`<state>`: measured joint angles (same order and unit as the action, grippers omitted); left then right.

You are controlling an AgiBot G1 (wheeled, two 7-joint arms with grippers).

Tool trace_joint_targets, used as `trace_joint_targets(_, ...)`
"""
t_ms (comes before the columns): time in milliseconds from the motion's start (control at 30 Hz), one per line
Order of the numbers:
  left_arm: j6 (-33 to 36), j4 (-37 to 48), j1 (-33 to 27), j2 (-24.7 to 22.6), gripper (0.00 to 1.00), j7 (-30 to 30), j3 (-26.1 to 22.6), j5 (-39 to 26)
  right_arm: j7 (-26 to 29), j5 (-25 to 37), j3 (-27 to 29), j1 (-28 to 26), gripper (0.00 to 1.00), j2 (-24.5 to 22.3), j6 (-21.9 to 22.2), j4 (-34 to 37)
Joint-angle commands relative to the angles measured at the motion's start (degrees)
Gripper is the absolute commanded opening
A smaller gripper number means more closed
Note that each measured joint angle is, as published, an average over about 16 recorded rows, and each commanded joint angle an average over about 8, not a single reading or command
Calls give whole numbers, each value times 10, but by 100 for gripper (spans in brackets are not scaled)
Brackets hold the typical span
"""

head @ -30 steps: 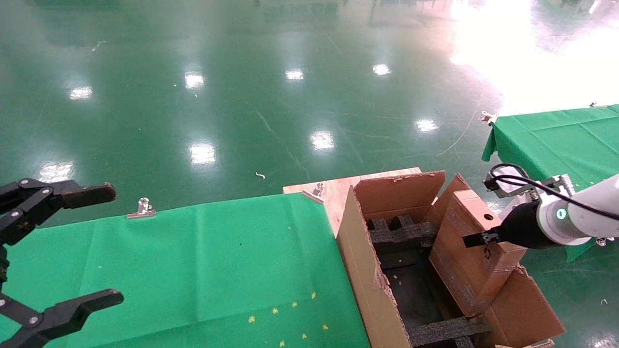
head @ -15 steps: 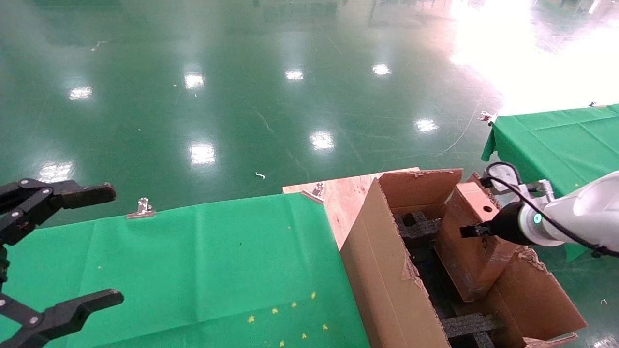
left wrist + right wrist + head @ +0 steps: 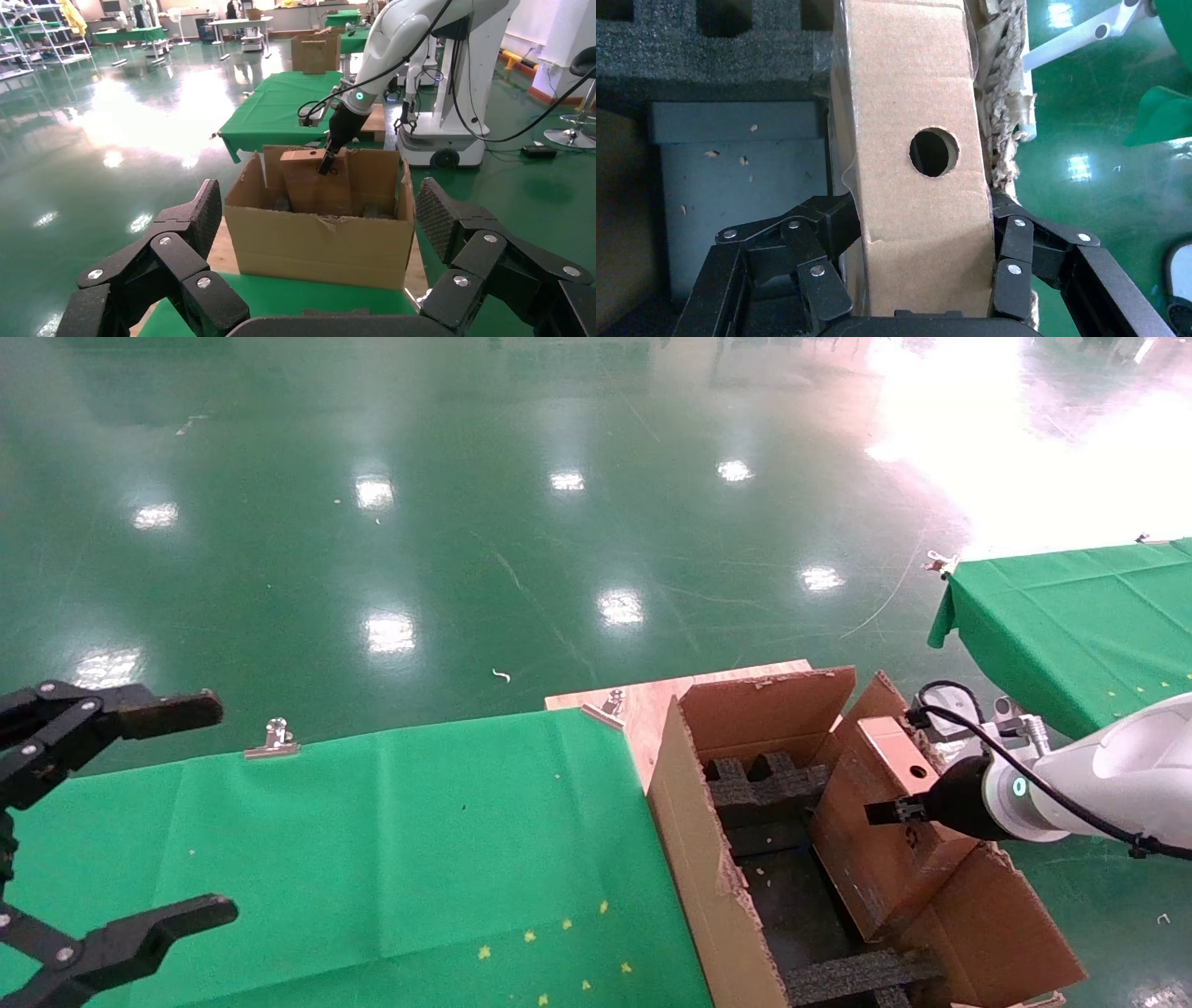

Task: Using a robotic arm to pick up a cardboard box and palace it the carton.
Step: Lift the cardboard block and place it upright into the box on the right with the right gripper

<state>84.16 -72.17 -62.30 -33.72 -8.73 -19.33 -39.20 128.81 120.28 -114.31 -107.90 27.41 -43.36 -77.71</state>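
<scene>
The robot's right gripper has the cardboard box (image 3: 858,835) hanging on edge between the black foam inserts, along the carton's side, and should lower the box a bit further, then let it drop the rest of the way to the bottom (image 3: 824,905).
My right arm (image 3: 1108,784) is white with a black wrist. Its gripper (image 3: 908,814) is shut on the small cardboard box (image 3: 880,822). The box stands on edge inside the right side of the large torn carton (image 3: 689,859), its narrow face with the round hole (image 3: 933,152) upward. In the right wrist view the fingers (image 3: 1011,270) clamp the box's two wide faces (image 3: 916,210). Black foam inserts (image 3: 759,789) lie in the carton. My left gripper (image 3: 112,822) is open and empty at the far left, above the green cloth.
The carton sits on a wooden board (image 3: 652,705) at the right end of the green-clothed table (image 3: 391,840). Metal clips (image 3: 273,740) hold the cloth. A second green table (image 3: 1071,607) stands at the right. Shiny green floor lies beyond.
My right gripper has moved left and down with the box, deeper into the carton. The carton shifted right half a second ago and is back where it was. The left gripper has not moved.
</scene>
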Motion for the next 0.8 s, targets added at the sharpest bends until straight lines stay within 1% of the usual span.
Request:
trace_joint_targets(33,0,0,0,0,100,0,0,0,-2,-2,-1,4,0,0,3,1)
trace_joint_targets(500,0,0,0,0,100,0,0,0,41,16,-12,63,0,14,48,11)
trace_joint_targets(800,0,0,0,0,100,0,0,0,52,0,-18,95,0,28,67,32)
